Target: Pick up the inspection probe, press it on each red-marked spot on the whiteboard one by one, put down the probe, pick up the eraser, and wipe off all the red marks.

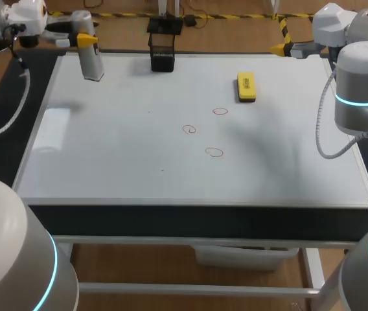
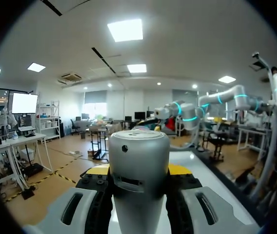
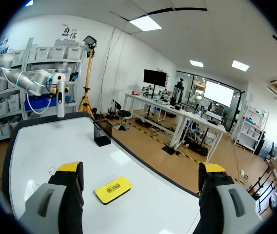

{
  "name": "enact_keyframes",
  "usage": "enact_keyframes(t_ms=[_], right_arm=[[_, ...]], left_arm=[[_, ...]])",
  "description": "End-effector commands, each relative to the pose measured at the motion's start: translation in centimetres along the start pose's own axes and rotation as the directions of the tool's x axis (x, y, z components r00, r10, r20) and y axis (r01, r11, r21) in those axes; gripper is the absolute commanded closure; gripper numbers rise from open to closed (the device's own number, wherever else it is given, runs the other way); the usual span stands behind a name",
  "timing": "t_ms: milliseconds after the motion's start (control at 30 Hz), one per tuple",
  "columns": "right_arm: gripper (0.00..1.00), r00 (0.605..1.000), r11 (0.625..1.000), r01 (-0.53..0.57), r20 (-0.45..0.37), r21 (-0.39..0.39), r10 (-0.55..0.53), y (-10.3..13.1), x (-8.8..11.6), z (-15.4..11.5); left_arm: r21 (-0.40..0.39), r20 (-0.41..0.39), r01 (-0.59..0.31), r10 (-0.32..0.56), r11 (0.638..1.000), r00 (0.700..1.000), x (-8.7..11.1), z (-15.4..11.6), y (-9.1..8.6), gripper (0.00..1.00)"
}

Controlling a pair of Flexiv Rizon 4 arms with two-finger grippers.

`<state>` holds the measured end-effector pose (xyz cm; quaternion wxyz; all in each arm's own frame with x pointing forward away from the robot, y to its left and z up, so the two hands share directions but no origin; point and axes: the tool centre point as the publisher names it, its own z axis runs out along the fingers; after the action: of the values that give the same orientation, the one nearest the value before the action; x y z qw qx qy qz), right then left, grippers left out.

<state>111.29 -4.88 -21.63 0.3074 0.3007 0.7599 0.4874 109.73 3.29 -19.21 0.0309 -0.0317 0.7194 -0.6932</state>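
Note:
Clean white gaps (image 1: 205, 121) part the red circles, so the yellow eraser (image 1: 246, 87) will clear one circle and leave its neighbours when I wipe there.
My left gripper (image 1: 87, 39) is shut on the grey cylindrical probe (image 1: 91, 59), held upright over the whiteboard's (image 1: 119, 162) far left corner. The left wrist view shows the probe (image 2: 138, 165) clamped between the yellow-tipped fingers (image 2: 95, 170). Three small red circles (image 1: 220, 111), (image 1: 189, 129), (image 1: 214, 152) lie near the board's middle. The yellow eraser (image 1: 246, 87) rests flat at the far right. My right gripper (image 1: 281, 45) stands open and empty at the far right edge. In its wrist view the eraser (image 3: 112, 189) lies ahead of the right gripper (image 3: 141, 169).
A black mesh holder (image 1: 162, 52) stands at the board's far edge, between the probe and the eraser, and shows as the holder (image 3: 102, 133) in the right wrist view. The board's dark front rim (image 1: 190, 220) runs along the near side.

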Motion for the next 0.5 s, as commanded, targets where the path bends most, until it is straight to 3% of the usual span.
enact_keyframes(t_ms=[33,500], right_arm=[[0.0,1.0,1.0,0.0,-0.002,0.001,0.0,0.0,-0.1,0.0],[0.0,1.0,1.0,0.0,-0.002,0.001,0.0,0.0,-0.1,0.0]], left_arm=[[-0.002,0.483,-0.006,0.007,1.0,0.875,1.2,-0.6,-0.1,1.0],[-0.005,0.504,-0.012,0.013,1.0,0.864,1.5,-2.3,0.4,1.0]])
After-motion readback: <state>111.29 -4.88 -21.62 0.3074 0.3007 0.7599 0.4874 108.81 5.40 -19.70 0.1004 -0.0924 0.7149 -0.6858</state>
